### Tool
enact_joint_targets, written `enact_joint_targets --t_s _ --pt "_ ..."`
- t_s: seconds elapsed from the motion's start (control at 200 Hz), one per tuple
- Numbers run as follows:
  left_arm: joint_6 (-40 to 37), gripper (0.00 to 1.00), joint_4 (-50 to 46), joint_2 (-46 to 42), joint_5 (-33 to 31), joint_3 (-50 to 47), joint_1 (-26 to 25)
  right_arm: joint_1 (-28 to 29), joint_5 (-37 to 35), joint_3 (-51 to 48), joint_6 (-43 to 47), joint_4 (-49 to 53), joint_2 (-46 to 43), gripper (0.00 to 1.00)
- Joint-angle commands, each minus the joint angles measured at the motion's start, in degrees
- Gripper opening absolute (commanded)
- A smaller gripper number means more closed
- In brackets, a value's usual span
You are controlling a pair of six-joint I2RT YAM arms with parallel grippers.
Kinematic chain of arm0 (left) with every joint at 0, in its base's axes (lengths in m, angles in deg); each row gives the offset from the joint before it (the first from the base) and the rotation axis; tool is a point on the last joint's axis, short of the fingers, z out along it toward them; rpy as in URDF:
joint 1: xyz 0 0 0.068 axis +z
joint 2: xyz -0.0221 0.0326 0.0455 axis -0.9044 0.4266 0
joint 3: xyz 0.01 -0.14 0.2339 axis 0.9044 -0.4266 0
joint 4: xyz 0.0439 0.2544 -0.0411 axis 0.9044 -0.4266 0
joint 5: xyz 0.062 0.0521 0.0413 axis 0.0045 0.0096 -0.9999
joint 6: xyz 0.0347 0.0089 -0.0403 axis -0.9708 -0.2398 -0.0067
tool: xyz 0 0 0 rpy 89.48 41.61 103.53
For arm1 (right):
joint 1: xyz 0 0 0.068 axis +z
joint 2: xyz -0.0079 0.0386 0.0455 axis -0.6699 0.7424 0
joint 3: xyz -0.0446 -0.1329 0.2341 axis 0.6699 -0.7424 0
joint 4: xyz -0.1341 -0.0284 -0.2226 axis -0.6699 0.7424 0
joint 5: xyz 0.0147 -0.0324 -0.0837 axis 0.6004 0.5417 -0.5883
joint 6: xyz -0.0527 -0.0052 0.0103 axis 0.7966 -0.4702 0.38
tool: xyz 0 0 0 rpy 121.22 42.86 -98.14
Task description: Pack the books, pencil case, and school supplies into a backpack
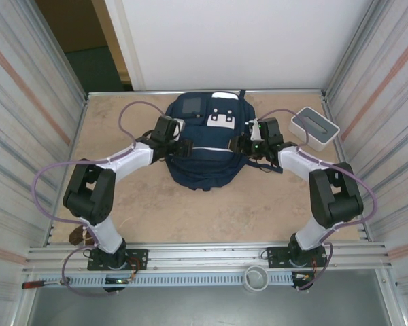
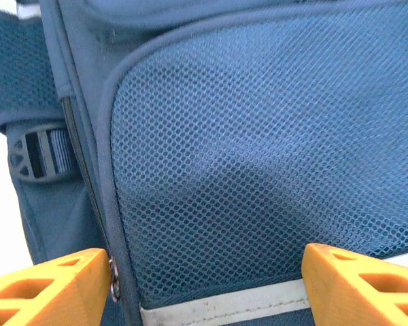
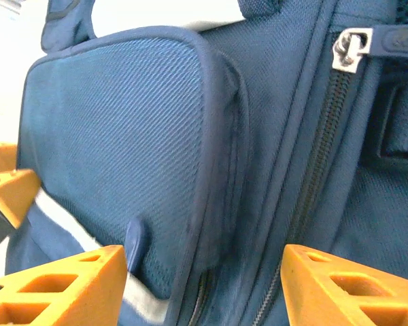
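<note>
I can see the mesh pocket's zipper pull (image 2: 114, 280) on my left gripper's side, away from my right gripper, so I'll turn the backpack until that side (image 1: 172, 170) faces me.
The navy backpack (image 1: 204, 166) lies flat at the far middle of the table, white patches up. My left gripper (image 1: 182, 147) rests against its left side and my right gripper (image 1: 237, 145) against its right side. In the left wrist view my left gripper (image 2: 207, 288) is open, its orange fingers (image 2: 47, 288) straddling the backpack's mesh pocket (image 2: 258, 136) above a pale stripe (image 2: 224, 305). My right gripper (image 3: 204, 288) is open too, facing the front pocket (image 3: 122, 122) and a closed zipper (image 3: 319, 156) with its metal pull (image 3: 347, 51). The books, pencil case and school supplies are out of view.
A white box with a grey top (image 1: 314, 128) stands at the far right of the table. A white cup (image 1: 256, 277) sits on the rail between the arm bases. Corrugated walls close in both sides. A strap buckle (image 2: 37, 153) hangs on the backpack's side.
</note>
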Motion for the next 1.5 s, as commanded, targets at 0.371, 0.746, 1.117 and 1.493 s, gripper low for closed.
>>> enact_joint_targets --t_s 0.371,0.746,1.117,1.493 --pt "4.9 0.78 7.4 -6.1 2.5 -12.2 2.7 2.9 -10.1 4.6 5.1 3.4 6.9 0.5" --pt "7.4 0.66 7.9 0.2 18.2 -9.6 3.4 1.2 -6.9 7.9 5.2 3.0 8.9 0.41" --pt "11.5 0.54 12.2 3.0 21.2 -8.5 -9.5 -2.5 -3.4 10.8 10.3 8.4 9.3 0.38" --pt "11.0 0.59 12.4 4.4 18.3 -0.8 -25.2 -3.0 11.0 26.1 24.3 17.2 19.8 0.38"
